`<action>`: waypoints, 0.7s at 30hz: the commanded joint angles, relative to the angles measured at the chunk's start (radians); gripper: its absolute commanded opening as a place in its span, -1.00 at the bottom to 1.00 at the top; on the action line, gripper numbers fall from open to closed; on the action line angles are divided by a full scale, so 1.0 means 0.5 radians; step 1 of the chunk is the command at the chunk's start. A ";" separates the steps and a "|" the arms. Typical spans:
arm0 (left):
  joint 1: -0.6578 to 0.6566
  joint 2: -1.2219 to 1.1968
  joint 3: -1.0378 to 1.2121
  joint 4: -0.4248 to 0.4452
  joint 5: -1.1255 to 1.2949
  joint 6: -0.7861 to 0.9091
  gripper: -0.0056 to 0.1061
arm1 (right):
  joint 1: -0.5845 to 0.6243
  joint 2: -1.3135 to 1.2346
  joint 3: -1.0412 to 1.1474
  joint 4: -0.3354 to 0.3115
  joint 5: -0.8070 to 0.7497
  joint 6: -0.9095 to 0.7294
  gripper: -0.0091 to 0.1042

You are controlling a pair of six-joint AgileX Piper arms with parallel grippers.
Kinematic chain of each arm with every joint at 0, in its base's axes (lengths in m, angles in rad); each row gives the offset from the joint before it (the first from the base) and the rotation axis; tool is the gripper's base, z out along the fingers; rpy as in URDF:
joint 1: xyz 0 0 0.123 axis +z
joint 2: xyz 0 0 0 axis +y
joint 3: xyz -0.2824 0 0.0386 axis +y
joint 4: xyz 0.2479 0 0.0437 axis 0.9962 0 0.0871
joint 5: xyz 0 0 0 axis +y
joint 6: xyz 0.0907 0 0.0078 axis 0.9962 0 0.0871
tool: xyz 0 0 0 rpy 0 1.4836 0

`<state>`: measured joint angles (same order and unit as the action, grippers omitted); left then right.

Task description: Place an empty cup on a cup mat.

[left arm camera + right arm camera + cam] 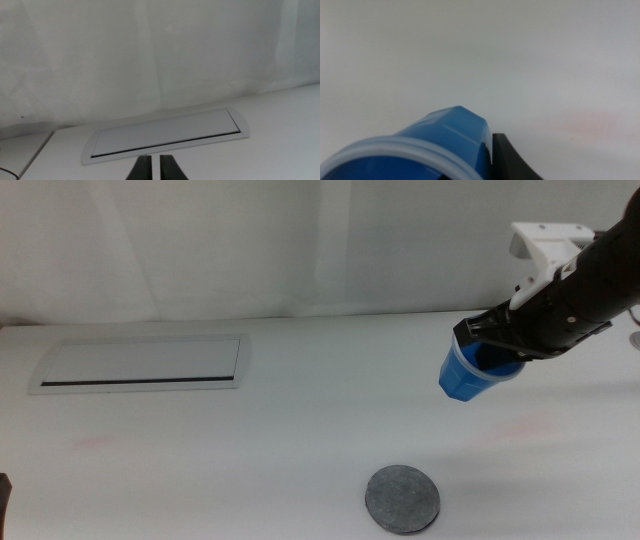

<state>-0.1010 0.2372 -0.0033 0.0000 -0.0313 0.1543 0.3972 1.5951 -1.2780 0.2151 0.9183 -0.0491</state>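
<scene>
Next, I bring the blue cup back and to the left with my right gripper and turn it upright before I lower it, because the blue cup's base (461,385) is slanting in the air behind the cup mat (402,499).
The blue cup (466,372) hangs in the air at the right of the middle view, tilted with its base down and to the left. My right gripper (490,345) is shut on its rim. In the right wrist view the cup (447,135) fills the lower left, with one dark jaw against its side. The round dark grey cup mat (402,499) lies flat on the table near the front edge, well below and left of the cup. My left gripper (156,165) waits at the bottom left with its jaws shut and nothing between them.
A rectangular white panel (140,364) with a dark slot is set into the table at the back left, also seen in the left wrist view as the panel (167,132). A white wall backs the table.
</scene>
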 commanded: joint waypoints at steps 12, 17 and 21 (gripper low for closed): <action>0.004 -0.009 0.080 -0.012 -0.006 -0.002 -0.95 | 0.471 0.053 0.012 -0.212 0.125 0.264 -0.88; 0.004 -0.009 0.080 -0.012 -0.006 -0.002 -0.95 | 0.542 0.188 0.136 -0.195 -0.059 0.270 -0.88; 0.004 -0.009 0.080 -0.012 -0.006 -0.002 -0.95 | 0.542 0.277 0.219 -0.178 -0.163 0.278 -0.88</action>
<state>-0.1010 0.2372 -0.0033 0.0000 -0.0313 0.1562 0.6656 1.7210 -1.1811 0.1293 0.8730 0.0848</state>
